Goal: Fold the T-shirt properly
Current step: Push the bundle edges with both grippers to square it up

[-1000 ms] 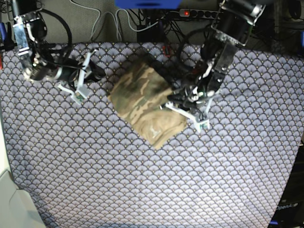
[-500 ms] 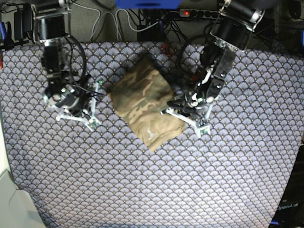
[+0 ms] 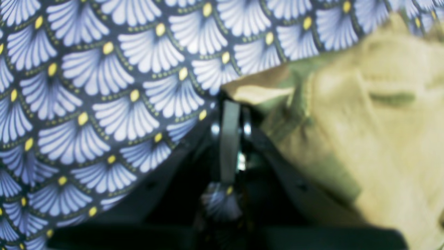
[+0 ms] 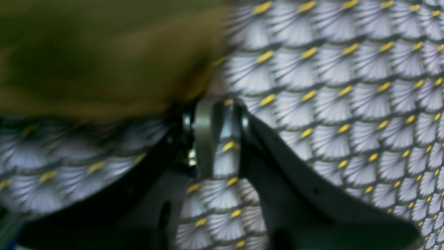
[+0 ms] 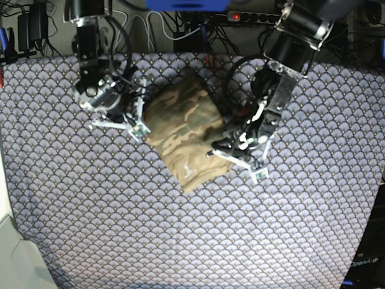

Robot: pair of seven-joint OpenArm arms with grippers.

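Note:
The folded T-shirt (image 5: 187, 126) lies at a slant between my two grippers, so I should turn its tan end (image 5: 197, 173) around to square the T-shirt before my left gripper moves away.
The camouflage T-shirt (image 5: 183, 129) lies folded into a compact slanted rectangle in the middle of the tablecloth (image 5: 180, 229). My left gripper (image 5: 218, 150) is low at the shirt's right edge. In the left wrist view its fingers (image 3: 229, 139) are pressed together, with the tip (image 3: 231, 104) touching the tan cloth (image 3: 364, 132). I cannot tell whether any cloth is pinched. My right gripper (image 5: 140, 120) is at the shirt's left edge. In the blurred right wrist view its jaws (image 4: 223, 114) stand a narrow gap apart beside the shirt (image 4: 104, 52).
The blue-grey scallop-patterned tablecloth (image 3: 104, 104) covers the whole table. Cables and a power strip (image 5: 240, 17) lie behind its far edge. A pale surface (image 5: 12, 259) sits at the lower left corner.
My right arm has come down and turned at the shirt's left edge. My left gripper has slid slightly lower along the shirt's right edge. The shirt has turned a little clockwise.

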